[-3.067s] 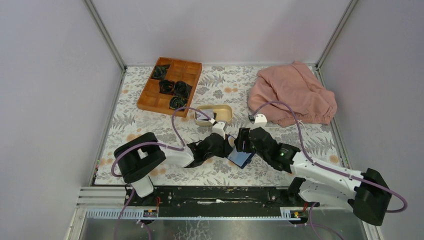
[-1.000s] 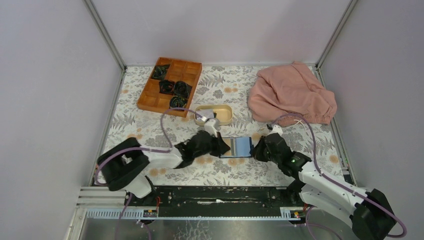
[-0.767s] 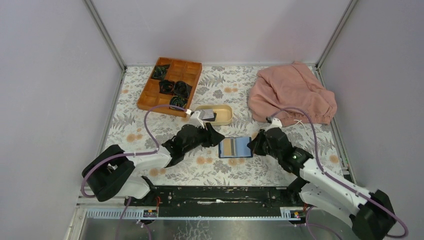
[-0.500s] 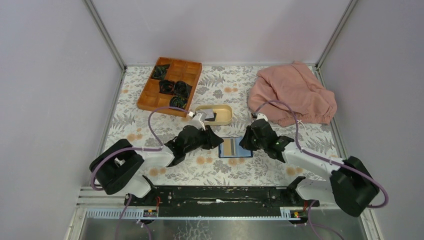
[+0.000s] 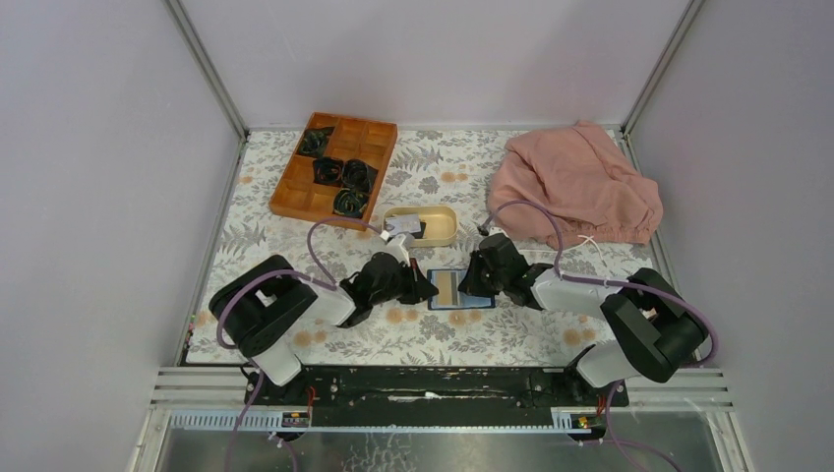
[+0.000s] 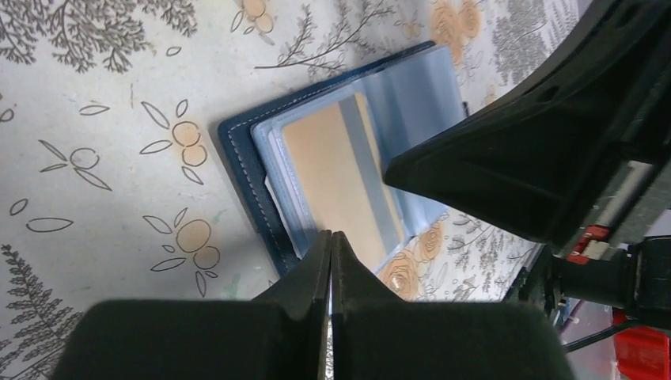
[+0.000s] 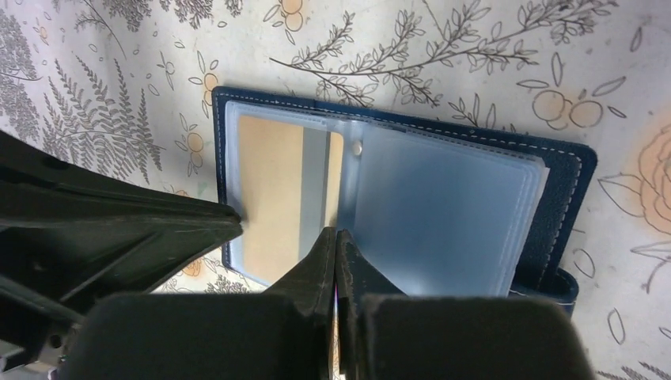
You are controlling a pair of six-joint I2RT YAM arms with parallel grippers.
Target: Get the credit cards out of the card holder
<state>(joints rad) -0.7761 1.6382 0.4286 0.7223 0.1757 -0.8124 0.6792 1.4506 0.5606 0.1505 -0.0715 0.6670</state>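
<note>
The tan credit card's sleeve (image 7: 271, 178) is lying flat, and my left gripper is closed at its edge. My left gripper therefore first needs to open and raise the sleeve's free edge (image 6: 283, 188).
The navy card holder (image 5: 474, 303) lies open and flat on the flowered table, between both arms. A tan credit card with a grey stripe (image 6: 336, 178) sits inside its clear sleeve (image 7: 435, 206). My left gripper (image 6: 331, 235) is shut with nothing in it, its tips at the holder's left edge (image 6: 245, 158). My right gripper (image 7: 337, 232) is shut too, its tips over the middle of the sleeves next to the tan card (image 7: 273, 198). In the top view the left gripper (image 5: 429, 290) and right gripper (image 5: 464, 284) flank the holder closely.
A beige oval dish (image 5: 442, 215) just behind the holder holds a pale card and a black card. An orange compartment tray (image 5: 379, 138) with dark items stands at the back left. A pink cloth (image 5: 575, 187) lies heaped at the back right.
The holder, earlier held tilted between both grippers, now lies flat and open. Both grippers drew back, then came in again onto it. The left jaws have closed.
</note>
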